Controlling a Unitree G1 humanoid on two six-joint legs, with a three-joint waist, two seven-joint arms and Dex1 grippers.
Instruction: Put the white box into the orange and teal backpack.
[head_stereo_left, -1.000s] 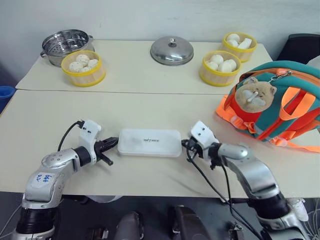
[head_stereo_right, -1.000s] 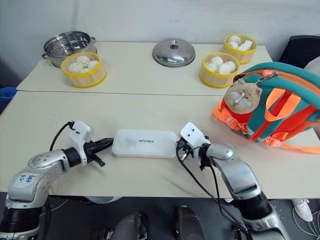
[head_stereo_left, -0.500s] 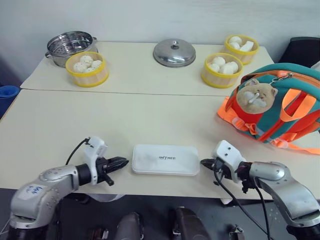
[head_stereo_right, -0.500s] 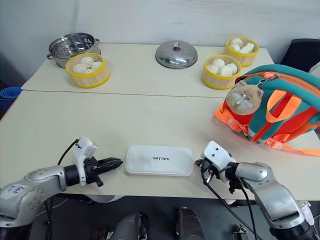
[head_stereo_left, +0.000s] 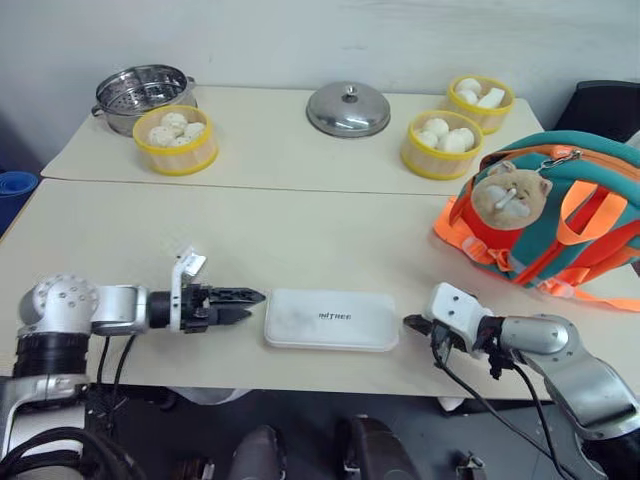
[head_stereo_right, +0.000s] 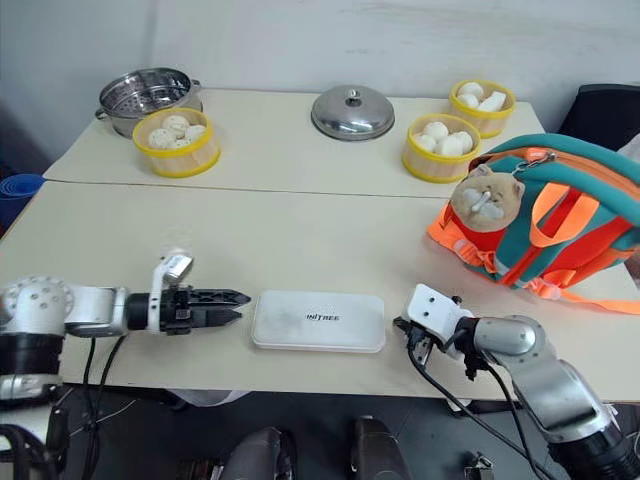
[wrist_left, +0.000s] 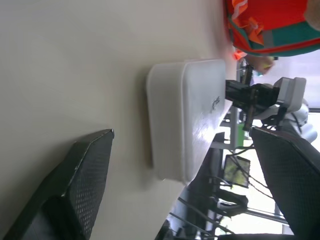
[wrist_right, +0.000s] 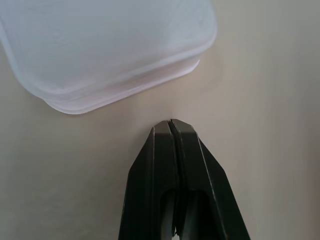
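Note:
The white box (head_stereo_left: 332, 320) lies by my left gripper, far from the backpack, so my right gripper should bring the backpack closer (head_stereo_left: 545, 225) and steady it for the box.
The white box (head_stereo_left: 330, 319) lies flat near the table's front edge, dark lettering up. My left gripper (head_stereo_left: 250, 303) is level with the box and points at its left end, a small gap short of it. It is open, and the left wrist view shows the black fingers (wrist_left: 75, 190) spread wide, one toward each side of the box (wrist_left: 190, 115). My right gripper (head_stereo_left: 408, 322) is shut and empty, its tip just off the box's right end (wrist_right: 110, 45). The orange and teal backpack (head_stereo_left: 560, 215) stands at the right with a tan plush toy (head_stereo_left: 505, 197) on its front.
On the far table are a steel steamer pot (head_stereo_left: 140, 92), a steel lid (head_stereo_left: 348, 108) and three yellow baskets of buns (head_stereo_left: 175, 138) (head_stereo_left: 440, 143) (head_stereo_left: 477, 98). The table's front edge (head_stereo_left: 330, 362) runs close under the box. Orange straps (head_stereo_left: 600, 295) trail from the backpack.
My left gripper has opened from shut and rolled over, its arm now lying level at the box's left end. My right gripper has drawn back from the box's right end. The view shifted.

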